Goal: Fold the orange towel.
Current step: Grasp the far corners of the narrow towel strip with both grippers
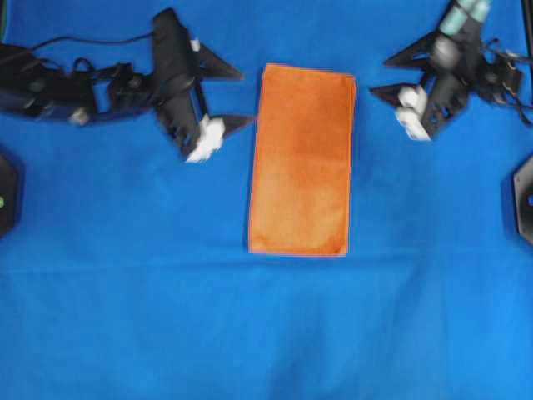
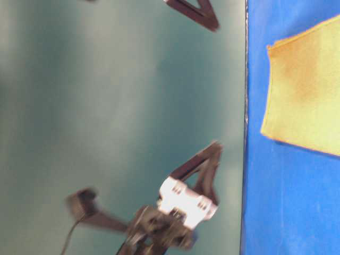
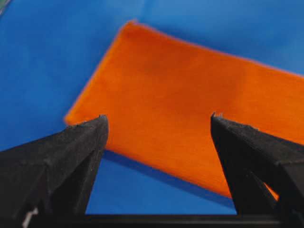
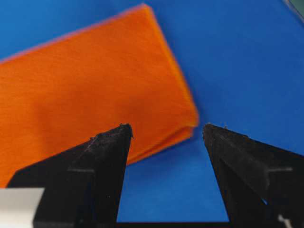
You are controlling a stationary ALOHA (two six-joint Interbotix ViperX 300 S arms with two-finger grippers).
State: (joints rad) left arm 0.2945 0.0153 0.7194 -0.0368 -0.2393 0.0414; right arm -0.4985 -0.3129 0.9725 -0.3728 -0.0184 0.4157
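My gripper will fold the towel's far end (image 1: 308,75) over, and the orange towel's long near half (image 1: 300,204) will stay in place then, because it lies flat on the blue cloth.
The orange towel (image 1: 301,158) lies flat on the blue cloth as a long rectangle, with two layers showing at its corner in the right wrist view (image 4: 85,90). My left gripper (image 1: 244,98) hovers open just left of the towel's far end, nothing between its fingers. In the left wrist view the towel (image 3: 190,109) lies ahead of the open gripper (image 3: 159,118). My right gripper (image 1: 379,77) is open to the right of the towel's far corner, apart from it. The right wrist view shows that gripper (image 4: 166,127) empty. The towel's corner (image 2: 305,90) also shows in the table-level view.
A large blue cloth (image 1: 266,333) covers the whole table. Black fixtures sit at the left edge (image 1: 7,196) and the right edge (image 1: 525,200). In the table-level view a plain green backdrop (image 2: 106,106) stands beyond the cloth's edge.
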